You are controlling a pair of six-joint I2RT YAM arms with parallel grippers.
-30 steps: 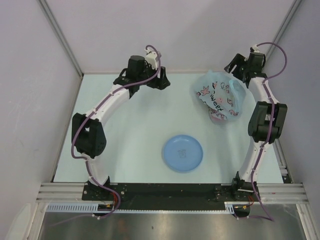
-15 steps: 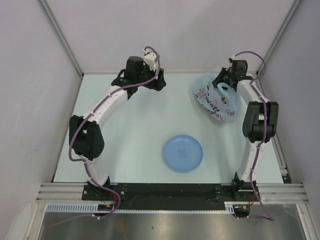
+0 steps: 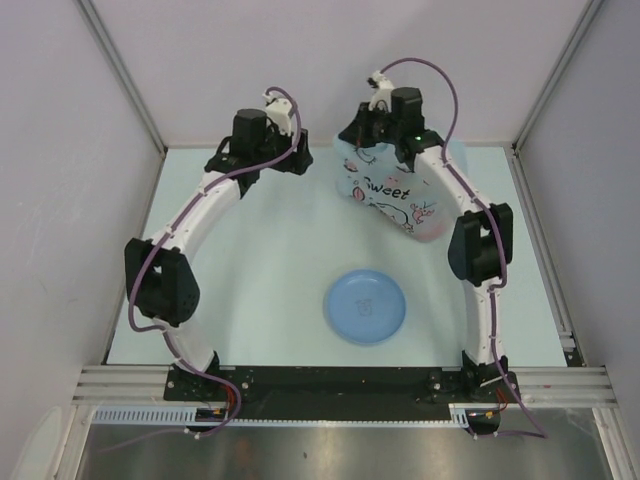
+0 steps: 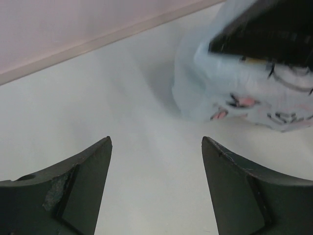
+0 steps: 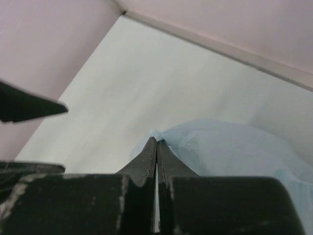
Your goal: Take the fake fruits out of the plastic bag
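Note:
The robot's right gripper is closed on the plastic bag's top edge (image 5: 157, 134), so next the left gripper takes that edge (image 3: 344, 150) before the right gripper reaches inside for the fake fruits.
The light-blue plastic bag (image 3: 392, 198), printed with "Sweet" and pink flowers, hangs stretched at the back middle of the table. My right gripper (image 3: 363, 147) is shut on its top edge; in the right wrist view the closed tips (image 5: 156, 141) pinch the thin blue film of the plastic bag (image 5: 230, 147). My left gripper (image 3: 300, 160) stands open just left of the bag, with nothing between its fingers (image 4: 83, 171); the left wrist view has the plastic bag (image 4: 244, 93) ahead to the right. The fake fruits are hidden inside the bag.
A round blue plate (image 3: 366, 306) lies on the table in front, between the two arms. Pale walls close the back and both sides of the white table (image 3: 250, 250).
My right gripper has shut on the bag and carried it left and up, from the back right corner to the back middle. The left arm has shifted slightly left.

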